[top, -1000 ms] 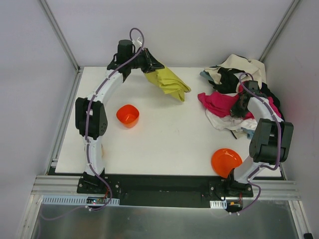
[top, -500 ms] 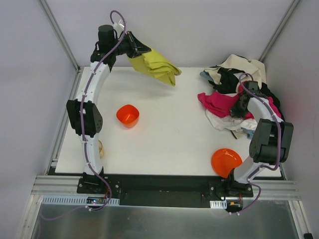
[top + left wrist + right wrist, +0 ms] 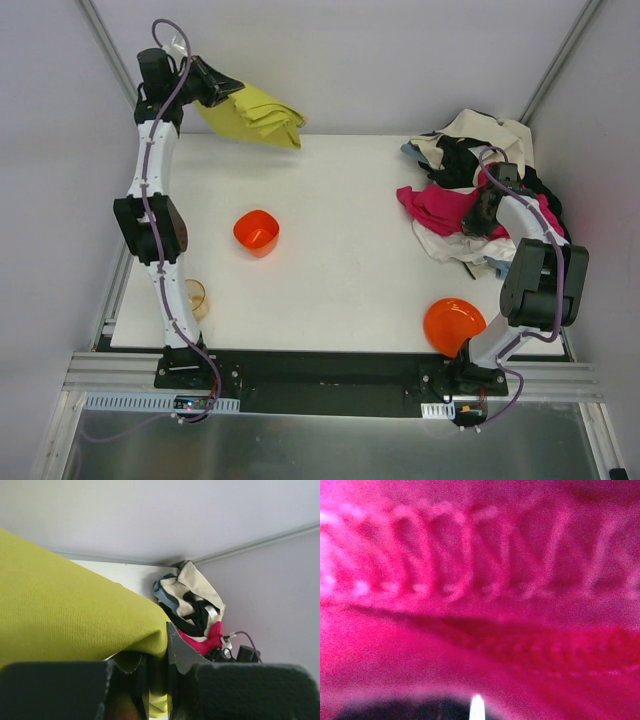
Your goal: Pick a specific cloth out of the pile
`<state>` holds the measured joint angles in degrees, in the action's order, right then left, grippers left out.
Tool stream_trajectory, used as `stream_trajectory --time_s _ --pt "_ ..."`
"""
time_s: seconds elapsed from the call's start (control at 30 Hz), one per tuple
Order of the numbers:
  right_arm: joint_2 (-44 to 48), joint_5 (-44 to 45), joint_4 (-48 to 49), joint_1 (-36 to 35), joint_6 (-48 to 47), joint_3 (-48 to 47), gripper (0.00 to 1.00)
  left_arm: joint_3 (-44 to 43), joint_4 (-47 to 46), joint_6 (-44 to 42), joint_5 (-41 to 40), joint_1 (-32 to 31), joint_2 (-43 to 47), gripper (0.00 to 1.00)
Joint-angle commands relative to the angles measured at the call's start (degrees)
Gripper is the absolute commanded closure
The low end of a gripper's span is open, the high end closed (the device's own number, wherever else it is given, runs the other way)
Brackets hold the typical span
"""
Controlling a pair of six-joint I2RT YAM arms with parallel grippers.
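I should keep lowering the yellow-green cloth (image 3: pixel 257 115) with my left gripper to the open space (image 3: pixel 236 175) behind the orange square bowl and let go there, because the cloth hangs clear of the pile.
The yellow-green cloth (image 3: pixel 257 115) hangs in the air over the table's back left corner, pinched in my left gripper (image 3: pixel 222 90). In the left wrist view the cloth (image 3: pixel 65 610) drapes over the shut gripper (image 3: pixel 157 652). The pile (image 3: pixel 470 180) of cream, black, magenta and white garments lies at the back right, and shows in the left wrist view too (image 3: pixel 192 605). My right gripper (image 3: pixel 487 212) is pressed into the pile. Its wrist view is filled with blurred magenta fabric (image 3: pixel 480 580), which hides how the jaws stand.
An orange square bowl (image 3: pixel 257 231) sits left of centre. An orange round plate (image 3: pixel 452 325) sits at the front right by the right arm's base. A small clear cup (image 3: pixel 194 297) stands by the left arm's base. Metal frame posts rise at the back corners.
My left arm has swung left and higher, carrying the yellow-green cloth from the back middle to the back left corner. The right arm and the pile have not moved.
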<state>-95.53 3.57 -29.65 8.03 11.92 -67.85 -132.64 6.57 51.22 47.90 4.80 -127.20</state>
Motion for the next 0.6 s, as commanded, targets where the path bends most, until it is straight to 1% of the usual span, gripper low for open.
stream_trajectory --time_s 0.0,0.17,0.27,0.4,0.57 --pt "1.0 0.5 0.4 -0.1 -0.8 -1.0 0.99 3.3 -7.5 -2.2 2.1 4.1 3.8 1.0" --pt "0.9 0.8 0.4 -1.5 -1.0 -0.4 0.99 13.4 -7.6 -4.3 2.9 5.7 2.9 1.0" --pt "0.9 1.1 0.3 -2.1 -1.4 -0.2 0.99 20.5 -7.9 -5.9 2.4 5.7 4.1 1.0" --pt "1.1 1.3 0.1 -2.5 -1.6 0.3 0.99 30.7 -8.9 -8.7 0.2 5.7 9.0 1.0" --pt "0.8 1.3 0.1 -2.8 -1.8 0.0 0.99 41.0 -9.3 -11.2 -1.3 6.7 14.5 1.0"
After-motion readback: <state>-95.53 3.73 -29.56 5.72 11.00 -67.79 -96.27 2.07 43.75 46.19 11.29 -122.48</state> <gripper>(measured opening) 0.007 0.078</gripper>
